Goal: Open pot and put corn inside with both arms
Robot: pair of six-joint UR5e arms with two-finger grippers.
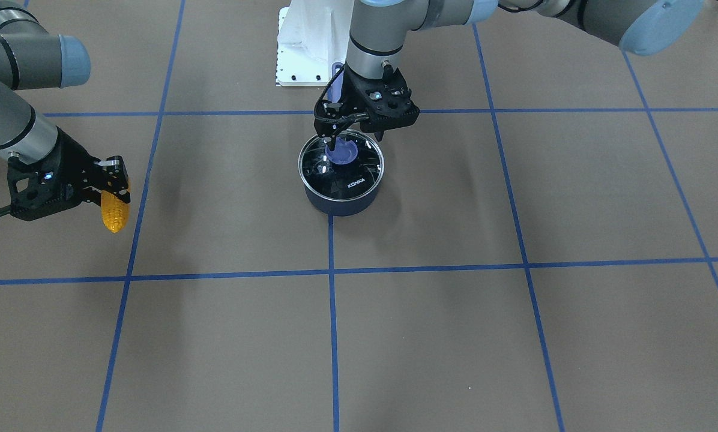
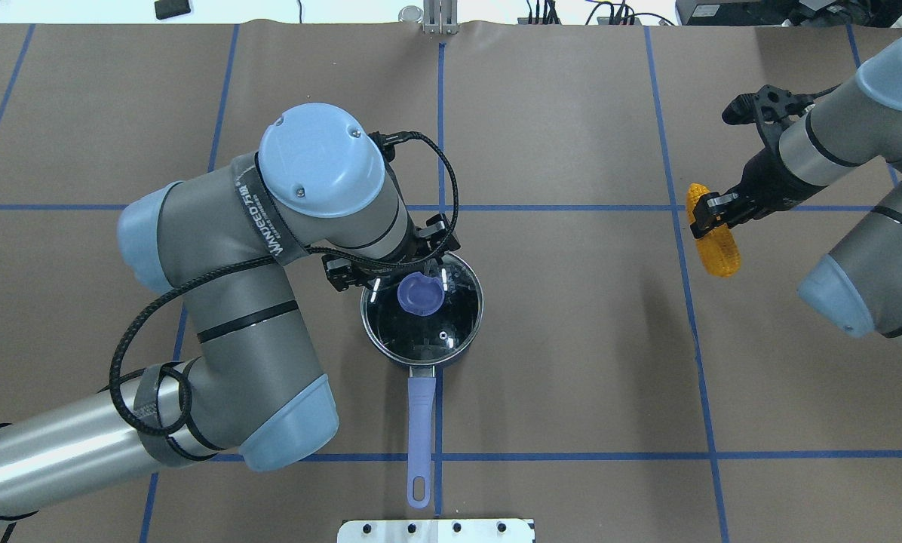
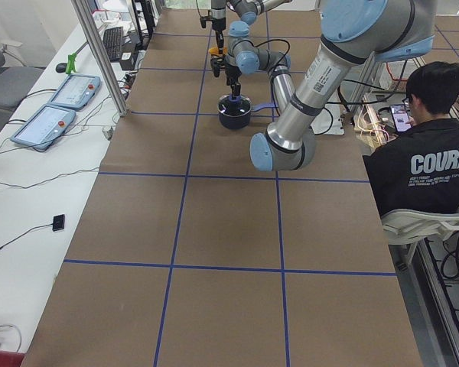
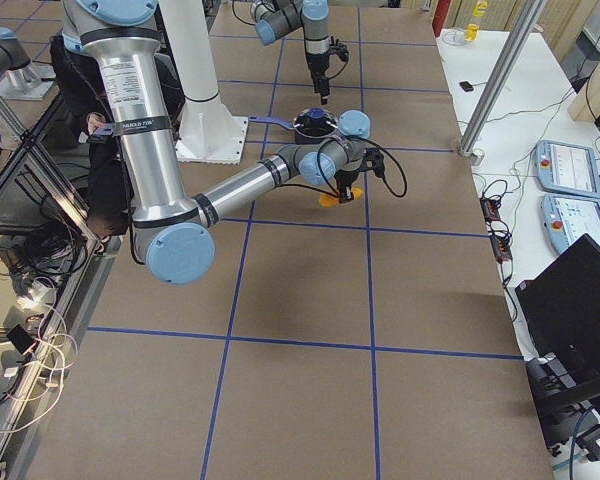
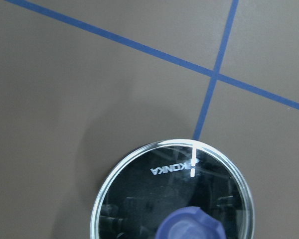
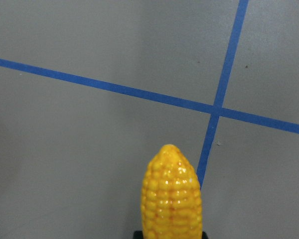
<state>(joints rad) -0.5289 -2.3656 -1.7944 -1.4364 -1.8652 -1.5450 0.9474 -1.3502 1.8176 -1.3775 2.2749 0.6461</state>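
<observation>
The robot can see only dark through the clear glass lid (image 1: 333,177), so it should expect the dark blue pot (image 1: 340,207) to be empty when it lifts the lid.
The dark blue pot (image 1: 341,201) stands at mid-table with its clear glass lid (image 1: 359,174) on and the blue knob (image 1: 341,152) upright. Its long handle (image 2: 419,422) points toward the robot base. My left gripper (image 1: 356,138) hangs open just above the lid, one finger over the knob's edge and the other toward the rim. The left wrist view shows the lid (image 5: 139,199) and knob (image 5: 189,226) close below, with no fingers in frame. My right gripper (image 1: 114,191) is shut on the yellow corn (image 1: 114,213), held above the table far off to the side. The corn also shows in the overhead view (image 2: 715,237) and the right wrist view (image 6: 172,194).
The table is brown with a grid of blue tape lines (image 1: 331,270). The white base plate (image 1: 305,48) sits behind the pot, near the handle's end. A person (image 3: 432,145) sits beside the table in the left side view.
</observation>
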